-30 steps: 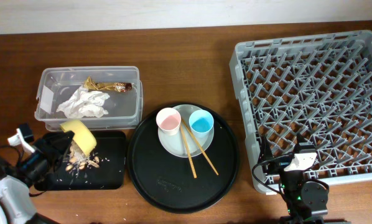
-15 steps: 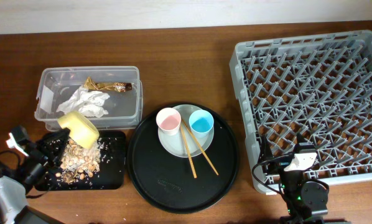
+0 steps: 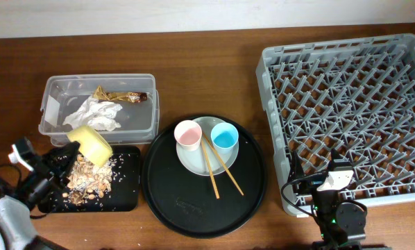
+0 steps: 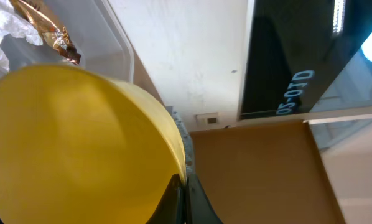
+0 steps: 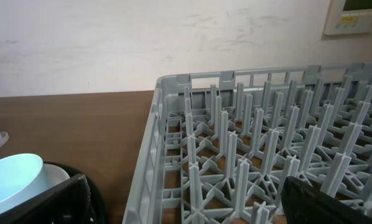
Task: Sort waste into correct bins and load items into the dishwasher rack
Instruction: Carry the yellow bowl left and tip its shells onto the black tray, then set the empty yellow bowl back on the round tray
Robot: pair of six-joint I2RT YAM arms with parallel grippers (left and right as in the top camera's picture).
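The scraps are in the small black tray (image 3: pixel 88 182), so the robot's left gripper should go on moving the yellow bowl to the round tray's open near side (image 3: pixel 188 201) before it lets go of it there.
My left gripper (image 3: pixel 63 158) (image 4: pixel 185 199) is shut on the rim of the yellow bowl (image 3: pixel 91 144) (image 4: pixel 74 143) and holds it tipped over the small black tray (image 3: pixel 117 198). Beige-brown food scraps (image 3: pixel 88 180) lie scattered in that tray. The clear plastic box (image 3: pixel 145 125) holds the white tissue (image 3: pixel 95 114) and the gold-brown wrapper (image 3: pixel 117 95) (image 4: pixel 46 31). The pink cup (image 3: pixel 187 134), light blue cup (image 3: pixel 223 135) (image 5: pixel 12 177) and two chopsticks (image 3: pixel 218 167) rest on the pale plate (image 3: pixel 193 163). My right gripper (image 3: pixel 332 182) (image 5: pixel 186 199) is open and empty at the near edge of the grey dishwasher rack (image 3: pixel 346 111) (image 5: pixel 248 143).
The large round black tray (image 3: pixel 193 205) carries the plate and sits between the small black tray and the rack. The wooden table (image 3: pixel 207 62) runs to a white wall at the back.
The left gripper tipped the yellow bowl up and further over the small black tray, and food scraps spilled out into the tray. The right arm has not moved.
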